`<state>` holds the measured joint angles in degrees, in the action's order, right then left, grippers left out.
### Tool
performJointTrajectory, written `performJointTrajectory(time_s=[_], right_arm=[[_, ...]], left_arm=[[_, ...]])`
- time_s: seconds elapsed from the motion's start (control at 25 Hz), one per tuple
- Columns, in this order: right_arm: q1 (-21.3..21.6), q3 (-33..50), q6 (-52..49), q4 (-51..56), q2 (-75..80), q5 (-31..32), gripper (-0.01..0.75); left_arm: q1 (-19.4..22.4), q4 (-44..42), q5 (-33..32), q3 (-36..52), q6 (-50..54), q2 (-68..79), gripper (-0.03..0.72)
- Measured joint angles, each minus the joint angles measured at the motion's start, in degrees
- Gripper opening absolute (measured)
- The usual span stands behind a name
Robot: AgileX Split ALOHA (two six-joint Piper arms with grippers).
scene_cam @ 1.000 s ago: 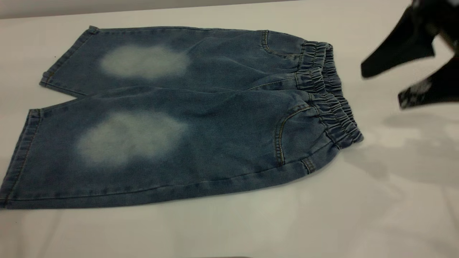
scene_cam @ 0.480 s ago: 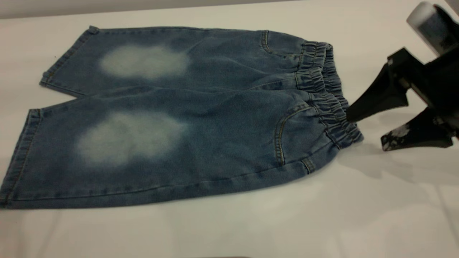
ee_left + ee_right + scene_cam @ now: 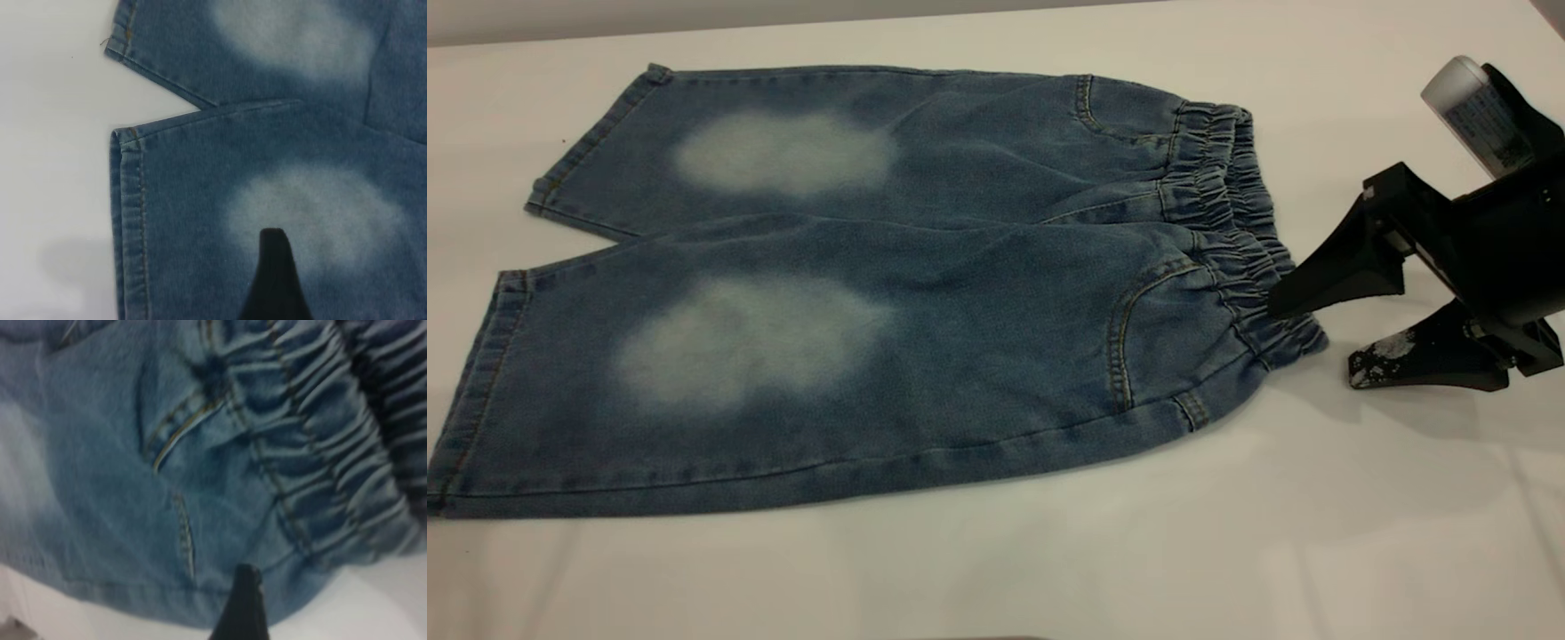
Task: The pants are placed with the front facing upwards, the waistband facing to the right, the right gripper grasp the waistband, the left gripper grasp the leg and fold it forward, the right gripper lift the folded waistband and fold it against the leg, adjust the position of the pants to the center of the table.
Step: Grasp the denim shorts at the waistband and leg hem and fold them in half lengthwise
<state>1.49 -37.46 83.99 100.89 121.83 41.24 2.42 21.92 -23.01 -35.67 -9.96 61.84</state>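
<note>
The far leg (image 3: 784, 149) will slide along when the robot lifts the near leg and folds it over, since both legs share one gathered waistband (image 3: 1229, 208).
Blue denim pants (image 3: 889, 284) lie flat, front up, on the white table (image 3: 1316, 533), with a pale patch on each leg. The gathered waistband (image 3: 1240, 222) points right. My right gripper (image 3: 1313, 345) stands open at the waistband's near end. Its plain fingertip (image 3: 1276, 305) rests at the elastic edge, and its white-flecked fingertip (image 3: 1359, 373) is low over the table beside the pants. In the right wrist view the waistband (image 3: 333, 440) and a front pocket show behind one black finger (image 3: 243, 607). The left gripper (image 3: 275, 280) hovers over a leg's pale patch (image 3: 320, 207), near the hem (image 3: 130, 220).
Bare white table surrounds the pants on the near side and to the right (image 3: 1405, 551). The table's far edge (image 3: 783, 27) runs just behind the far leg. The near leg's hem (image 3: 467, 400) reaches the exterior view's left border.
My right gripper has come down and moved left from the upper right to the waistband's near end, staying open. The pants have not moved.
</note>
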Motion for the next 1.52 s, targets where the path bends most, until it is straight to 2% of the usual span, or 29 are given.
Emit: performJointTrajectory(time_s=[0.24, 0.52, 0.92, 1.04, 1.16, 1.24, 1.32, 1.44, 1.52], right_arm=[[0.00, -1.29, 2.92, 3.61, 3.34, 3.32, 0.566], [0.00, -4.69, 4.17, 3.68, 8.12, 11.42, 0.566], [0.00, -7.69, 11.52, 3.61, 8.70, 23.07, 0.566], [0.00, -8.12, 11.64, 3.61, 8.70, 21.43, 0.561], [0.00, -8.12, 8.32, 3.61, 8.70, 11.44, 0.542], [0.09, -8.17, 6.80, 3.69, 8.70, 9.67, 0.524], [0.09, -8.17, 8.24, 3.69, 8.75, 10.80, 0.513], [0.16, -8.48, 11.53, 3.63, 8.95, 17.73, 0.500], [0.16, -8.77, 11.72, 3.63, 8.95, 19.49, 0.475]], left_arm=[[0.00, 0.00, 0.06, 0.00, 0.00, 0.00, 0.494], [0.00, 0.05, 0.38, 0.00, -0.06, 0.00, 0.494], [0.00, 0.05, 0.43, 0.00, -0.06, 0.00, 0.494], [0.00, 0.05, 0.43, 0.00, -0.06, 0.00, 0.494], [0.00, 0.05, 0.43, 0.00, -0.06, 0.00, 0.494], [0.00, 0.05, 0.43, 0.00, -0.06, 0.00, 0.494], [0.00, 0.05, 0.43, 0.00, -0.06, 0.00, 0.494], [0.00, 0.05, 0.43, 0.00, -0.06, 0.00, 0.494], [0.00, 0.05, 0.43, 0.00, -0.12, 0.00, 0.494]])
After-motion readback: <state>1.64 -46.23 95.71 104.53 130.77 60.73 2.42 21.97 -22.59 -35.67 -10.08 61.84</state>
